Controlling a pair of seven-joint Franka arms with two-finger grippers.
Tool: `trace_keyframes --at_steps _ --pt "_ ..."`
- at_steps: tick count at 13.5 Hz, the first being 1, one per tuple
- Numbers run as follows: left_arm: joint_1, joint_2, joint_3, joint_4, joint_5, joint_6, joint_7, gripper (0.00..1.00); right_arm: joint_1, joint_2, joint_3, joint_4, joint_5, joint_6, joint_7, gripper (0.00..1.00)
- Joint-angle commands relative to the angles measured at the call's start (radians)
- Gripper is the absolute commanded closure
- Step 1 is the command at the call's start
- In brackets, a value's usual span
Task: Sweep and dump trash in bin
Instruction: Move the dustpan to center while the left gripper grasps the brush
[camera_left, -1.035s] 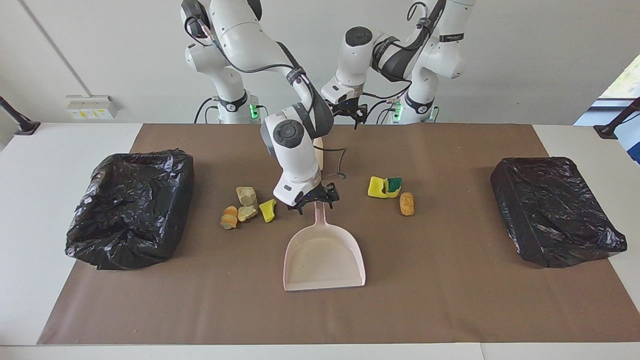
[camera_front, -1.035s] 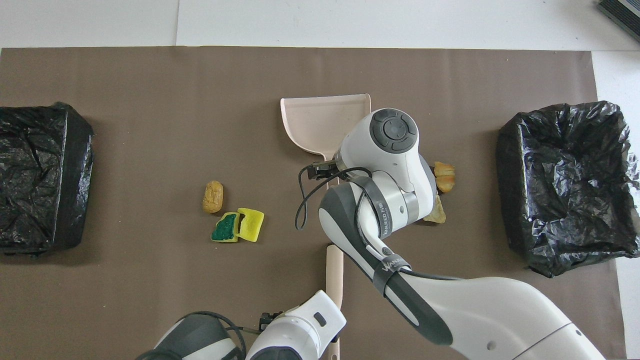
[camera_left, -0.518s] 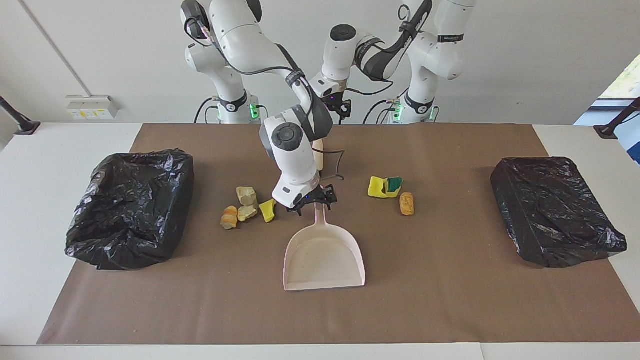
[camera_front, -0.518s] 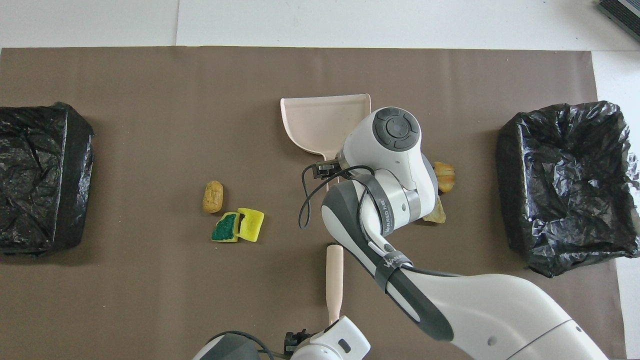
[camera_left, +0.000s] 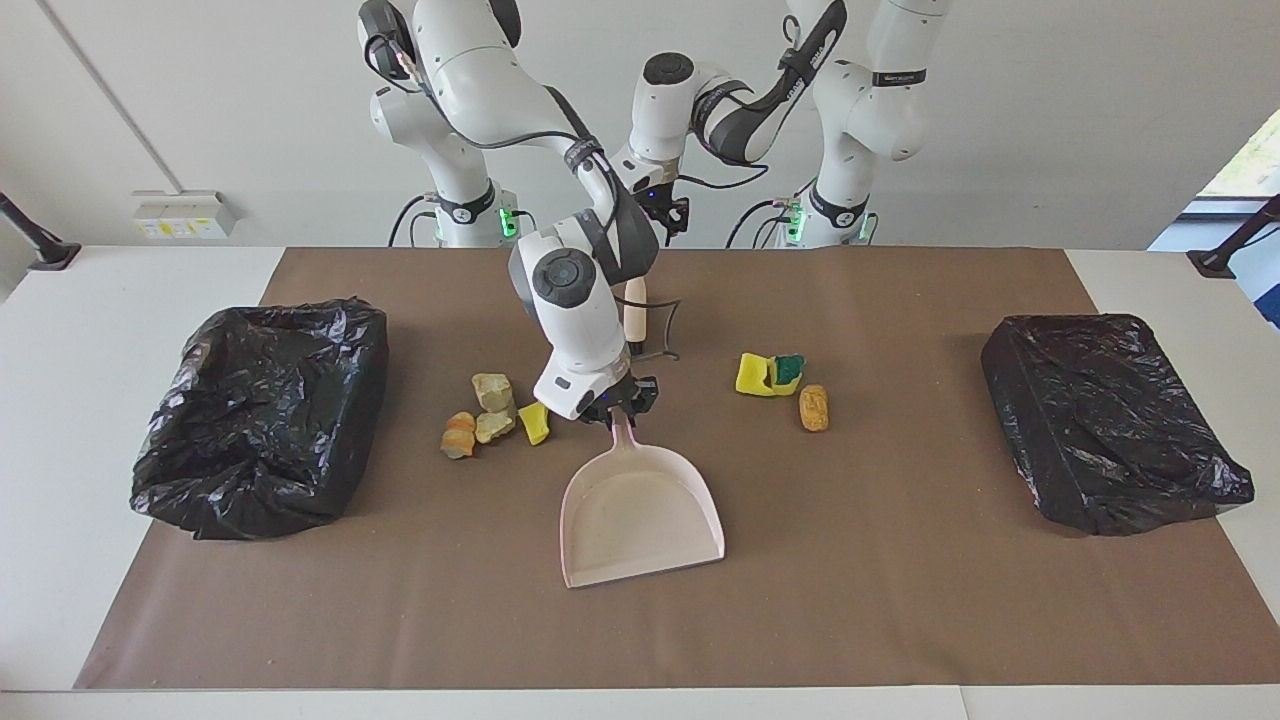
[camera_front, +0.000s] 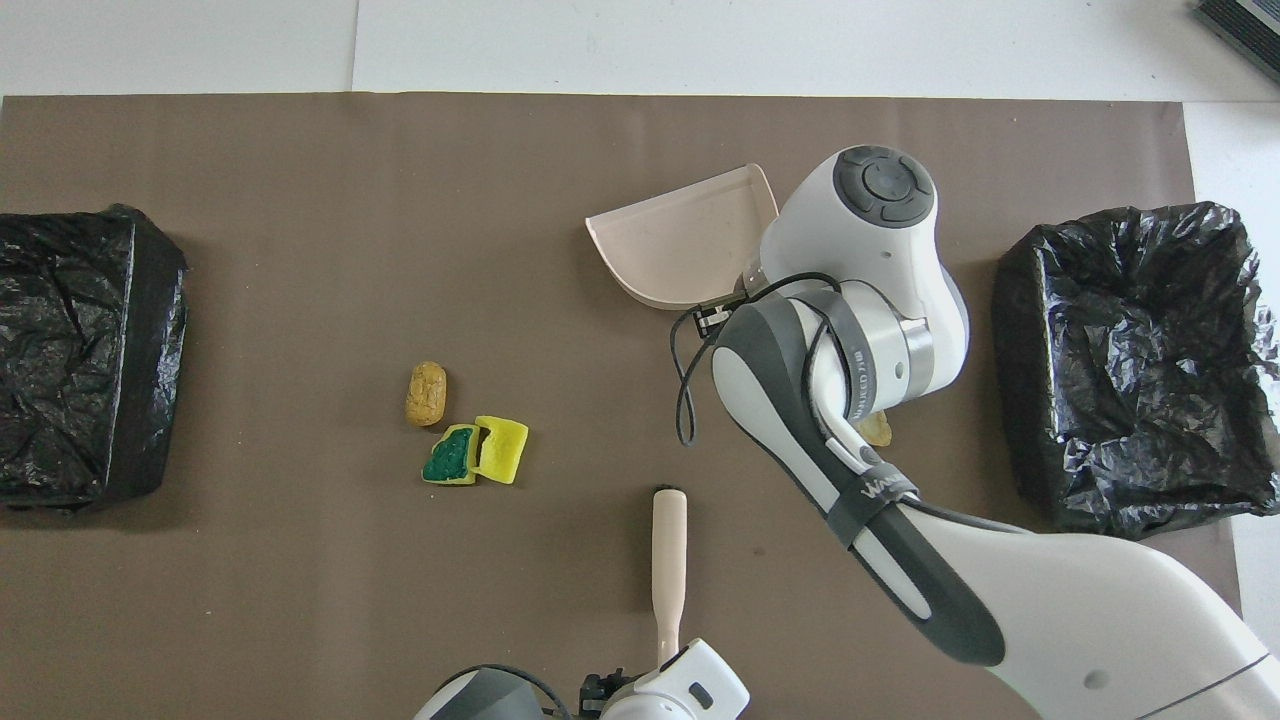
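The dustpan's opening (camera_left: 644, 572) is aimed past the yellow sponge, so my right gripper needs to pull the dustpan back and turn it toward the yellow sponge (camera_front: 503, 449) before sweeping.
My right gripper (camera_left: 618, 405) is shut on the handle of the pale pink dustpan (camera_left: 640, 510), whose pan (camera_front: 680, 245) sits slanted, its mouth away from the robots. One group of trash lies beside the gripper toward the right arm's end: two tan chunks (camera_left: 491, 390), an orange-brown chunk (camera_left: 459, 435) and a yellow piece (camera_left: 533, 422); the overhead view hides most of them under the arm. Toward the left arm's end lie a yellow sponge (camera_front: 502, 448), a green-topped sponge (camera_front: 450, 458) and a brown chunk (camera_front: 426, 392). My left gripper (camera_left: 668, 215) hangs over the brush's near end.
A brush with a tan handle (camera_front: 668, 560) lies near the robots, pointing away from them. A bin lined with a black bag (camera_left: 260, 410) stands at the right arm's end, another (camera_left: 1110, 420) at the left arm's end. Brown paper covers the table.
The right gripper closed on the dustpan handle and turned the pan slightly. The left arm moved down and across toward the right arm's side.
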Motion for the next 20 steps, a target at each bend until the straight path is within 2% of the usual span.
trace_keyframes --at_steps 1,4,6,9,12,14,17,20 --pt "-0.034 0.04 0.018 0.001 -0.021 0.069 -0.033 0.22 -0.047 -0.107 0.005 -0.023 -0.004 -0.119 -0.221 1.0" --pt "-0.033 0.045 0.021 0.015 -0.019 0.06 -0.035 0.61 -0.162 -0.147 0.006 -0.035 -0.009 -0.264 -0.49 1.0" --pt "-0.028 0.045 0.022 0.015 -0.015 0.031 -0.029 1.0 -0.233 -0.172 0.006 -0.044 -0.003 -0.313 -0.687 1.0" --pt "0.007 0.023 0.028 0.041 -0.007 -0.018 -0.02 1.0 -0.287 -0.247 0.0 -0.044 -0.014 -0.374 -0.836 1.0" --pt "0.122 0.015 0.028 0.131 0.075 -0.177 0.002 1.0 -0.339 -0.296 0.0 -0.053 -0.067 -0.454 -0.941 1.0" --pt "0.224 0.003 0.028 0.165 0.114 -0.214 0.076 1.0 -0.327 -0.32 0.002 -0.11 -0.168 -0.377 -0.987 1.0" --pt "0.43 -0.017 0.028 0.202 0.114 -0.274 0.295 1.0 -0.263 -0.354 0.011 -0.188 -0.19 -0.289 -0.979 1.0" --pt "0.625 -0.014 0.028 0.219 0.116 -0.3 0.549 1.0 -0.207 -0.356 0.012 -0.218 -0.19 -0.25 -0.956 1.0"
